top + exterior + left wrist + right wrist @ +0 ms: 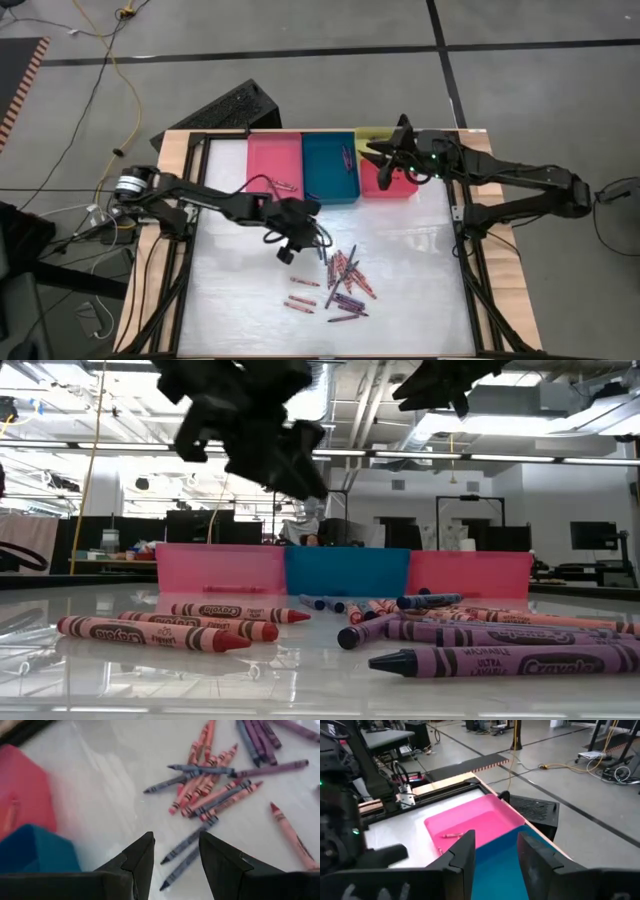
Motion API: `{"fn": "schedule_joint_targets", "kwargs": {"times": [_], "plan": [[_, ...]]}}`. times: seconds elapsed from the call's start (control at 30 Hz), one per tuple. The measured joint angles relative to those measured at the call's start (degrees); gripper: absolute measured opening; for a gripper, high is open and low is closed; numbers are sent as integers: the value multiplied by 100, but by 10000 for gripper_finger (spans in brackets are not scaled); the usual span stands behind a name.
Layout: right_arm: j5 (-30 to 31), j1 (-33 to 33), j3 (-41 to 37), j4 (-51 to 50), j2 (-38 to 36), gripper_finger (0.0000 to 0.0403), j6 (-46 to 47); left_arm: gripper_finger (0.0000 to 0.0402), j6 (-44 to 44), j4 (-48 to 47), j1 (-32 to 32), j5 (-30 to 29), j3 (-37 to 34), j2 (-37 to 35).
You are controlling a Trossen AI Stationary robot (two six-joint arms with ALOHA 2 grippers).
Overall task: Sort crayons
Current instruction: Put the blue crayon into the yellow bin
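Note:
The yellow tray (373,133) sits by my right gripper, away from the blue crayons, so next my left gripper takes a blue crayon (187,843) and hands it over.
Several crayons (345,278) in red, pink, purple and blue lie loose in a pile on the white table top, right of the middle. They fill the front of the low view (400,630). My left gripper (318,240) hovers just left of the pile, slanting down at it, open and empty. In its wrist view (176,840) two blue crayons (182,857) lie on the table beyond the gap. My right gripper (366,152) is raised over the red tray (392,185) at the far edge, open and empty, pointing toward the teal tray (505,865) and pink tray (475,822).
Pink (275,160), teal (330,165) and red trays stand side by side along the far edge, with a yellow tray (375,133) behind the red one. Some crayons lie in the pink tray (452,835), others in the teal tray (346,155). A dark frame (185,250) borders the table.

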Motion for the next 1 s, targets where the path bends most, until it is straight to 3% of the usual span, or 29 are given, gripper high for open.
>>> {"fn": "schedule_joint_targets", "kwargs": {"times": [0.37, 0.83, 1.0], "plan": [[-2, 272, 0, -258, 0, 141, -6, 146, 740, -310, 295, 676, 241, 948], [-2, 318, -2, -446, 2, 141, 27, 145, 1037, -267, 619, 917, 262, 1739], [-2, 376, -4, -419, 2, 141, 45, 109, 1019, -500, 613, 981, 256, 1754]]}}
